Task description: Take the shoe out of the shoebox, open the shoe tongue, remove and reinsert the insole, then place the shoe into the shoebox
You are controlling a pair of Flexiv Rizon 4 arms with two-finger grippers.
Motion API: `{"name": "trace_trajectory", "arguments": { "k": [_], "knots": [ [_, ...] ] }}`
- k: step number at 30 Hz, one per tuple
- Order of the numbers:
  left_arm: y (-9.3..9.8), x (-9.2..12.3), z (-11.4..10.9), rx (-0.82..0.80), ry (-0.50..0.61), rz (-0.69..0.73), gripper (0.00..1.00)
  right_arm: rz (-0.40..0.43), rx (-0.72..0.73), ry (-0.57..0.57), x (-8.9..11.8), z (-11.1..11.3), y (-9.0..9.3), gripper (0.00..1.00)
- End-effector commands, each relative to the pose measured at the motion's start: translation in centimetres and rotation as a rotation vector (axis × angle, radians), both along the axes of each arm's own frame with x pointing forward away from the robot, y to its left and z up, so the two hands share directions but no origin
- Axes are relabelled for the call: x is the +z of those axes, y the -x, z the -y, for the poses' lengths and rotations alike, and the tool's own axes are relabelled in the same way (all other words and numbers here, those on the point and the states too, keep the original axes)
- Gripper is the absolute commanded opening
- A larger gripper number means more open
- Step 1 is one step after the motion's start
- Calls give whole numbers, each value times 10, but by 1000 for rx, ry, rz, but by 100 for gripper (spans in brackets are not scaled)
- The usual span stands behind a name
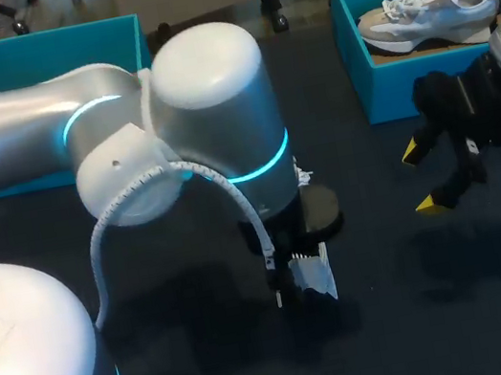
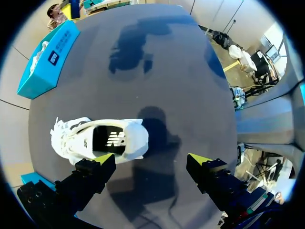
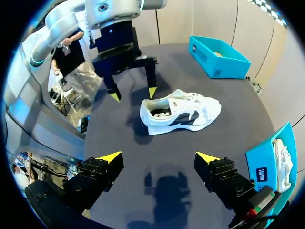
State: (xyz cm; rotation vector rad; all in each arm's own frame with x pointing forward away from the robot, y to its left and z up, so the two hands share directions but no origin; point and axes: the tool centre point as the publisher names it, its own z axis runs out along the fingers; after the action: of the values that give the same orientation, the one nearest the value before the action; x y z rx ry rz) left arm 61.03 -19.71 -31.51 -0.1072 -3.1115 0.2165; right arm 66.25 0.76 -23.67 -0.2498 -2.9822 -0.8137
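The black insole (image 2: 115,139) is lying flat inside the shoe's opening (image 2: 101,140), so it should stay in place and come along when I lift the white shoe by its heel.
A white shoe (image 2: 81,143) with dark side marks (image 3: 183,113) lies on its sole on the dark table; its black insole (image 2: 113,139) shows through the opening. My left gripper (image 2: 151,160) hangs open above the heel end, its yellow tips (image 3: 152,92) clear of the shoe. In the head view the left arm (image 1: 217,106) hides most of the shoe; only a white bit (image 1: 319,274) shows. My right gripper (image 3: 159,157) is open and empty, off to the shoe's side (image 1: 421,179). The blue shoebox (image 1: 377,78) holds a second white shoe (image 1: 428,8).
Another blue box (image 1: 43,54) stands at the table's far left, seen beyond the shoe from the right wrist (image 3: 219,57). Bare dark table (image 1: 396,298) lies between the shoe and the right gripper.
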Motion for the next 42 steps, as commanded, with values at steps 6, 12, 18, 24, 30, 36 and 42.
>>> {"name": "trace_trajectory", "arguments": {
  "k": [6,12,18,24,30,36,42],
  "knots": [
    [-5,-30,21,2,2,40,100,2,-1,0,-1,0,1,100],
    [-11,-42,24,-6,6,41,100,2,-1,0,-1,0,1,100],
    [-17,-58,25,-3,-24,51,100,2,-1,0,-1,0,1,100],
    [-17,-70,27,6,-43,50,100,2,-1,0,-1,0,1,100],
    [-15,-79,28,16,-52,42,99,2,-1,0,-1,0,1,100],
    [-15,-83,23,11,-63,52,85,2,-1,0,-1,0,1,100],
    [-15,-83,18,-2,-68,64,66,2,-1,0,-1,0,1,100]
  ]
}}
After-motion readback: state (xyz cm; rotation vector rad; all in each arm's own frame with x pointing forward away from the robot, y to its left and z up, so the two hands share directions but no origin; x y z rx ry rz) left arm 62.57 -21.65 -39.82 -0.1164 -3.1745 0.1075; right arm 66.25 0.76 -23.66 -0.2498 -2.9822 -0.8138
